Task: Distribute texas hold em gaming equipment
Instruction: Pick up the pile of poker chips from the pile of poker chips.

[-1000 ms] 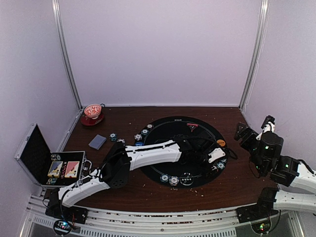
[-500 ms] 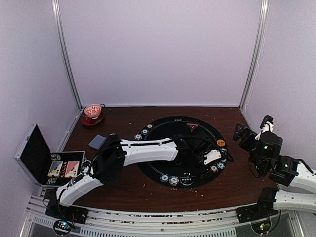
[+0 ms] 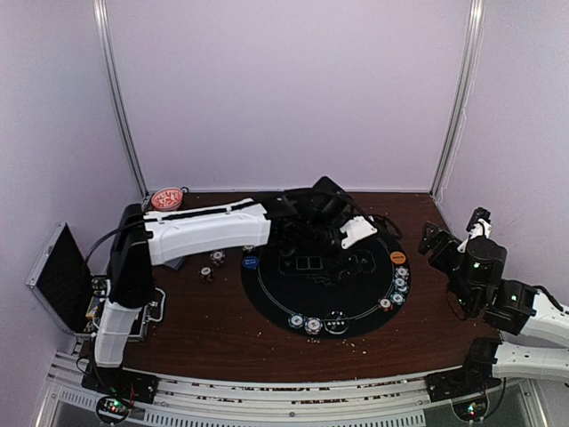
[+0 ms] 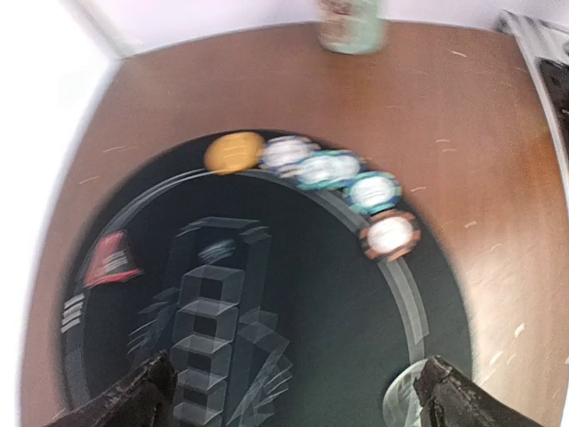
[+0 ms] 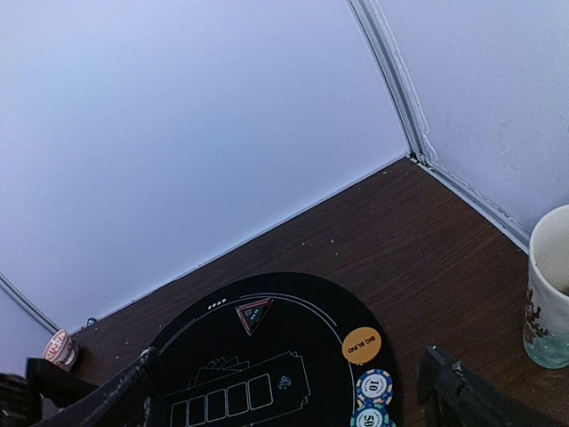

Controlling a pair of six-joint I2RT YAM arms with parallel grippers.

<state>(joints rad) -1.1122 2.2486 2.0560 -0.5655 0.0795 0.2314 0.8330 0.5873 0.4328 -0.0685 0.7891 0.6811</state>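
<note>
The left gripper's fingers are open and the brown chip clear of its neighbours (image 3: 206,274) lies on the wood, so the left gripper keeps moving toward the chip and then closes around it.
My left gripper (image 3: 360,233) hovers over the far part of the round black mat (image 3: 293,298). Its jaws stand wide open and empty in the left wrist view (image 4: 298,409), which is blurred. Below it lie the orange button (image 4: 233,151), a curved row of striped chips (image 4: 331,168), the red-triangle marker (image 4: 107,258) and a pale disc (image 4: 402,398). My right gripper (image 3: 455,229) is open and empty at the right of the mat (image 5: 293,409). It sees the orange button (image 5: 361,344), the triangle marker (image 5: 253,312) and chips (image 5: 374,387). A blue button (image 3: 251,262) lies at the mat's left edge. The cards are hidden behind my left arm.
More chips lie on the mat's near edge (image 3: 313,326) and right edge (image 3: 398,285), and two on the wood at the left (image 3: 212,265). A red bowl (image 3: 166,197) stands at the far left. An open black case (image 3: 62,280) lies at the left. A mug (image 5: 551,294) stands far right.
My left arm has swung up and back, from low over the mat's near right to its far side, with its elbow raised. The right arm has barely moved.
</note>
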